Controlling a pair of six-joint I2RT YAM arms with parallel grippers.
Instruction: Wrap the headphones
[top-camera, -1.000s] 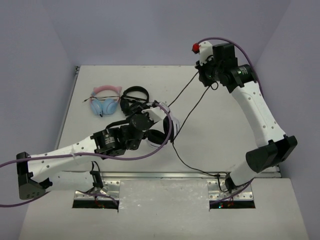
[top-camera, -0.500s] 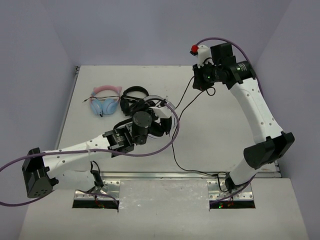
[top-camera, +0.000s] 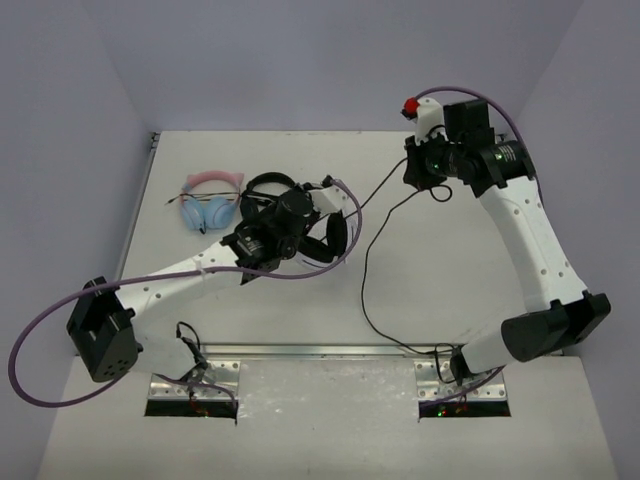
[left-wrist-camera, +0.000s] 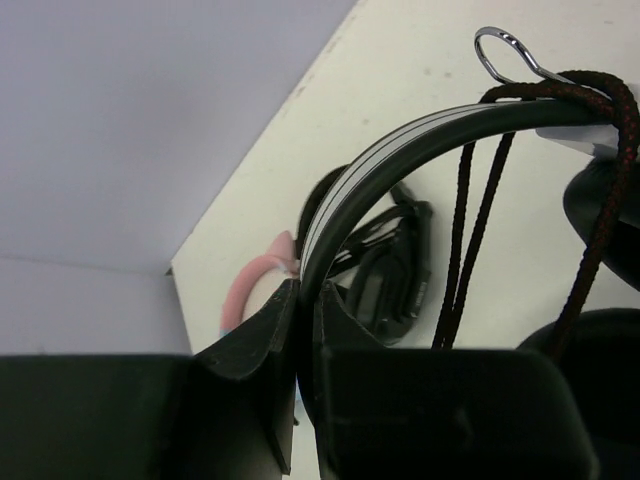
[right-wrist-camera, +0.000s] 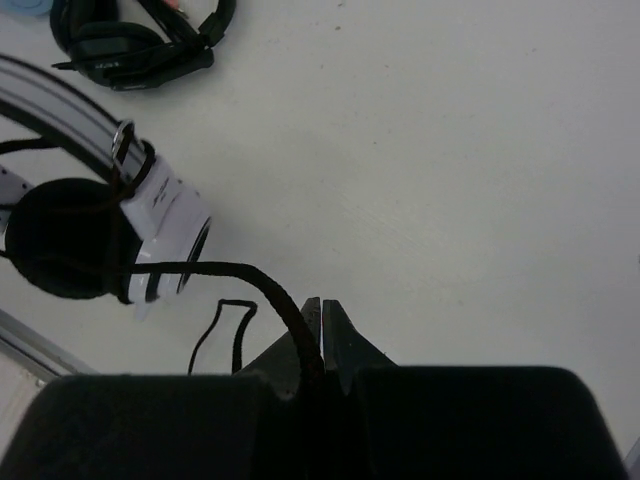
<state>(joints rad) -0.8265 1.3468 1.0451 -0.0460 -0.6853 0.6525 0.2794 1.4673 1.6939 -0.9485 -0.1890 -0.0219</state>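
Note:
The cable (top-camera: 383, 184) goes straight from the headband to my right gripper, so next my left gripper lifts the headphones and swings them over to the table's back (top-camera: 287, 140).
The white headphones (top-camera: 338, 198) are held off the table at its middle, black ear pad (top-camera: 338, 237) hanging down. My left gripper (top-camera: 312, 208) is shut on their headband; in the left wrist view the band (left-wrist-camera: 400, 150) runs out of the closed jaws (left-wrist-camera: 306, 300), with cable strands (left-wrist-camera: 470, 230) looped over it. My right gripper (top-camera: 414, 172) is shut on the thin black cable (top-camera: 366, 280), to the right of the headphones. In the right wrist view the cable (right-wrist-camera: 230, 268) arcs from the jaws (right-wrist-camera: 322, 325) to the white cup (right-wrist-camera: 165, 225).
The pink-and-blue cat-ear pair (top-camera: 210, 200) lies at the back left. The all-black pair (top-camera: 268, 185) lies just left of the held headphones, also in the left wrist view (left-wrist-camera: 385, 270). Slack cable trails to the table's front edge (top-camera: 435, 350).
My left arm has carried the headphones away from the front edge toward the all-black pair and turned them. My right gripper swung left, then back right and slightly nearer, still holding the cable.

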